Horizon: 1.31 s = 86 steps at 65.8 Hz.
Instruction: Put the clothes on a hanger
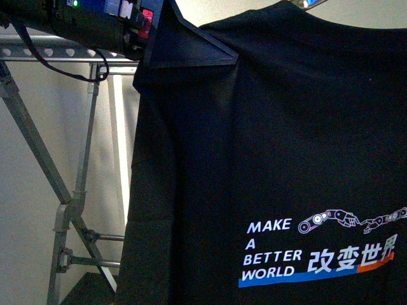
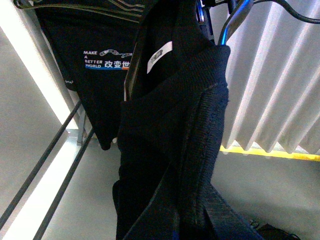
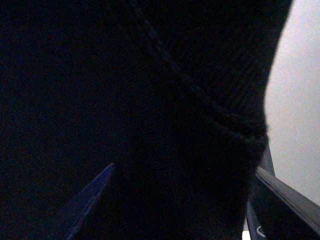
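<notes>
The T-shirt's loose side (image 1: 156, 171) hangs in limp folds under its held top edge, so I expect the black T-shirt (image 1: 280, 152) to swing and turn edge-on as I carry it.
The black T-shirt (image 1: 273, 146) hangs spread across most of the front view, its white "MAKE A BETTER WORLD" print (image 1: 273, 251) low at the right. My left gripper (image 1: 191, 54) is shut on its top edge, level with the grey rack's top rail (image 1: 44, 47) with heart-shaped holes. In the left wrist view black shirt cloth (image 2: 200, 130) sits pinched in my left gripper (image 2: 190, 180). A small hanger's hook (image 2: 229, 25) shows above it. In the right wrist view my right gripper (image 3: 185, 210) is open, with dark shirt cloth (image 3: 125, 100) filling the gap between its fingers.
The rack's slanted leg (image 1: 38, 152) and lower crossbars (image 1: 95, 248) stand left of the shirt. In the left wrist view a printed black shirt (image 2: 95, 65) hangs beyond, beside two thin dark rods (image 2: 50, 155). A white pleated wall (image 2: 280, 90) with a yellow strip (image 2: 270, 152) is behind.
</notes>
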Each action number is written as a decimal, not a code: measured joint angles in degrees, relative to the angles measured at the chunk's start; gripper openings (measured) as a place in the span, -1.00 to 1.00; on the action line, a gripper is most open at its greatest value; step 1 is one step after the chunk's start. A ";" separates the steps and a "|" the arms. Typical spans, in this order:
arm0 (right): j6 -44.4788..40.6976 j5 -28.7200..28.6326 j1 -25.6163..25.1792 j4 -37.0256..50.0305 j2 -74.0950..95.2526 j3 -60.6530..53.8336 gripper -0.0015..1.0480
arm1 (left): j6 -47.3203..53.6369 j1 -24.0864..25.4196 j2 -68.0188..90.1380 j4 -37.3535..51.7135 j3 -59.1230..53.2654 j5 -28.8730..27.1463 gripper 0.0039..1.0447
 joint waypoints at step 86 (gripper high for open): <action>-7.15 -13.00 -17.66 -45.16 2.84 4.76 -0.84 | -19.26 -3.10 -5.95 23.76 -11.61 -25.94 0.88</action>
